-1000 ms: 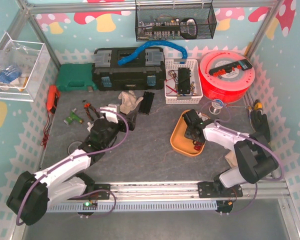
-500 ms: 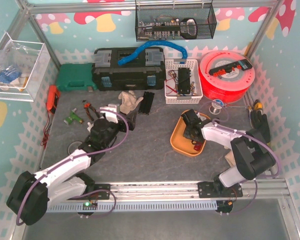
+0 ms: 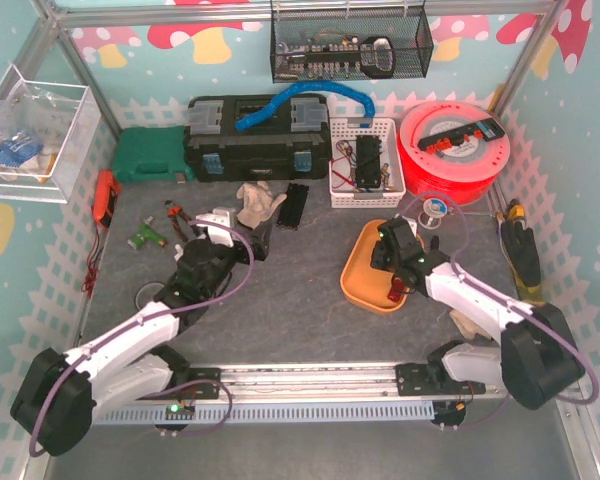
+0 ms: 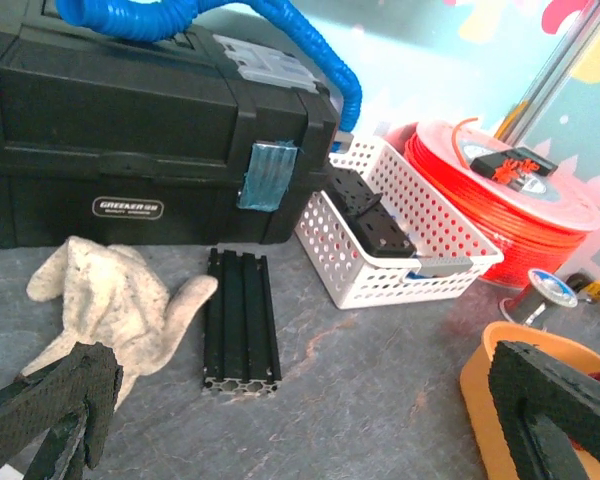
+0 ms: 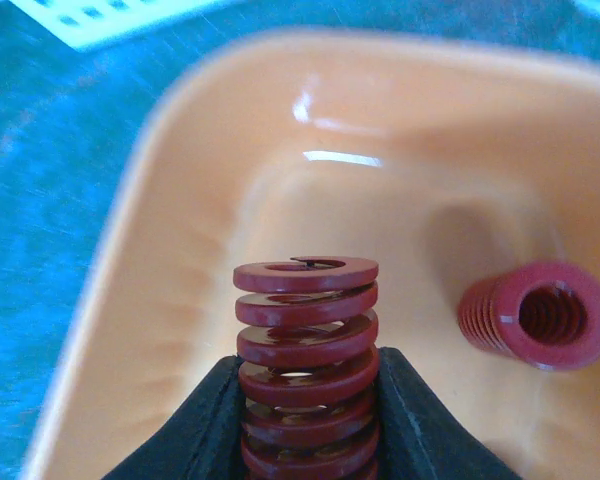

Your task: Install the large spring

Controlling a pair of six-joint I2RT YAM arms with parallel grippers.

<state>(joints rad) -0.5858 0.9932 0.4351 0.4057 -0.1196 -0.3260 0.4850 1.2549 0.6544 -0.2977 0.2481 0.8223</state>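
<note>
My left gripper keeps going toward the spring (image 5: 308, 340) until its fingers close around the spring, as the large red spring's upper coils (image 5: 306, 292) are clear of my right gripper's fingers.
My right gripper (image 5: 305, 405) is shut on a large red spring (image 5: 305, 330), held upright between the black pads over the orange tray (image 5: 170, 250). A second, smaller red spring (image 5: 538, 315) lies on its side in the tray to the right. In the top view the right gripper (image 3: 394, 282) is above the tray (image 3: 360, 272), with a bit of red at its tip. My left gripper (image 4: 300, 420) is open and empty, high over the mat, its fingers (image 4: 55, 405) spread wide. It sits left of centre in the top view (image 3: 238, 232).
A black aluminium extrusion (image 4: 240, 320) and a cloth glove (image 4: 100, 300) lie ahead of the left gripper. Behind them are a black toolbox (image 3: 255, 140), a white basket (image 3: 365, 165) and a red filament spool (image 3: 455, 150). A solder reel (image 3: 435, 208) lies near the tray.
The right arm's elbow swung right and its gripper shifted slightly right and back over the tray, now with the spring lifted. The left arm has barely moved.
</note>
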